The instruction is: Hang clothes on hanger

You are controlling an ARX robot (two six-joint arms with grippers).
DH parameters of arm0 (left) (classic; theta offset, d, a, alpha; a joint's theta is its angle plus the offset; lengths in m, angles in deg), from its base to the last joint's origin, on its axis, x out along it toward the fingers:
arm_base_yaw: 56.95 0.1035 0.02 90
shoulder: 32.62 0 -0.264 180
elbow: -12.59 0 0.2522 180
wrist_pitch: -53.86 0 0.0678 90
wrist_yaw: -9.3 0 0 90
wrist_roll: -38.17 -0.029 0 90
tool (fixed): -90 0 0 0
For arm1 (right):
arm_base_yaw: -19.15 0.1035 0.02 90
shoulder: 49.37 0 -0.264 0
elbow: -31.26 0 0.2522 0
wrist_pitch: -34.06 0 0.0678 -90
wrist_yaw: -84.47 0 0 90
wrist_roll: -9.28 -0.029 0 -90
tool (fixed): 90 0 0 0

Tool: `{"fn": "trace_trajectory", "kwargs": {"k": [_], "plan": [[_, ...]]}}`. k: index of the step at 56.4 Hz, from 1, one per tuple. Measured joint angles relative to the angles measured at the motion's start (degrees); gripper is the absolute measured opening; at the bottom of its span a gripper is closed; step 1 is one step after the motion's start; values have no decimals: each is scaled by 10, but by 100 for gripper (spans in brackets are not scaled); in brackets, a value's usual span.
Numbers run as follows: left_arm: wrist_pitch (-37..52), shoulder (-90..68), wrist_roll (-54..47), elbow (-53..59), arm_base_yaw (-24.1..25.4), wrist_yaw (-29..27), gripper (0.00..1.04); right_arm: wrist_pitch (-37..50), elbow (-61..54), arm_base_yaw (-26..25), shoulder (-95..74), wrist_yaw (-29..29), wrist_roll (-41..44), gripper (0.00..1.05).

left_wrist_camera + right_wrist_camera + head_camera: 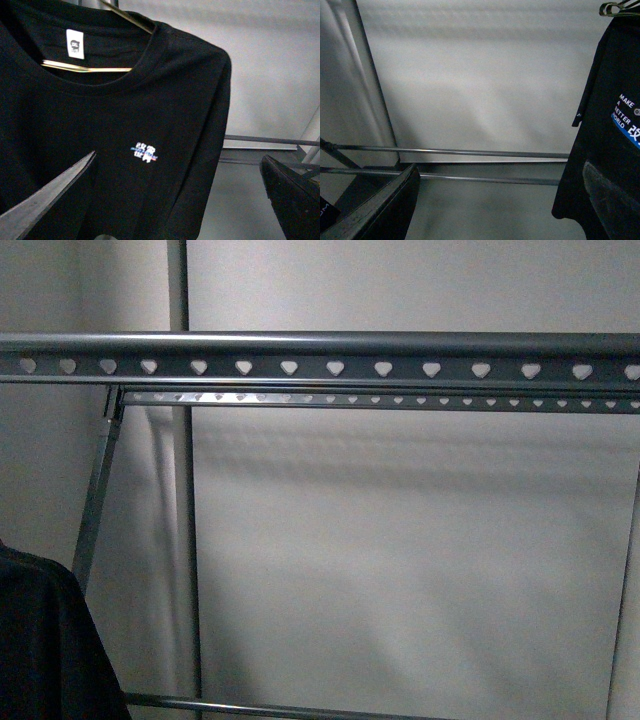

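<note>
I see the hanger's shiny metal (90, 68) running inside the T-shirt's neckline. The black T-shirt (135, 115) will keep hanging on it and swing along when I carry the hanger.
The black T-shirt (125, 125) hangs on a small shiny curved metal hanger (85, 67); its white neck label and a small blue-white chest print show in the left wrist view. My left gripper (180, 200) is open, with the shirt's chest and sleeve between and behind its fingers. In the right wrist view another black shirt (610, 125) hangs at the edge, showing "MAKE A BETTER WORLD". My right gripper (502, 200) is open and empty beside it. The grey rack's top rail (330, 358) with heart holes crosses the front view; a corner of the shirt (45, 640) shows low at the left.
A second punched rail (400, 400) runs behind the top one. A slanted rack leg (98, 490) and a low bar (200, 705) show at the left. Thin lower rack bars (470, 152) cross the right wrist view. A pale wall stands behind.
</note>
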Motion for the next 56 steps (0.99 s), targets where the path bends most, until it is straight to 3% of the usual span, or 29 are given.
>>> {"fn": "trace_trajectory", "kwargs": {"k": [15,18,25,30,44,56], "plan": [[0,0,0,0,0,0,98,0,0,0,0,0,0,97],[-49,-51,55,-23,16,36,98,0,0,0,0,0,0,97],[1,-287,259,-115,7,-108,98,0,0,0,1,0,0,97],[65,-409,344,-176,-19,-168,98,0,0,0,1,0,0,97],[151,-664,435,-323,-82,-241,98,0,0,0,1,0,0,97],[167,-763,439,-404,-77,-288,98,0,0,0,1,0,0,97]]}}
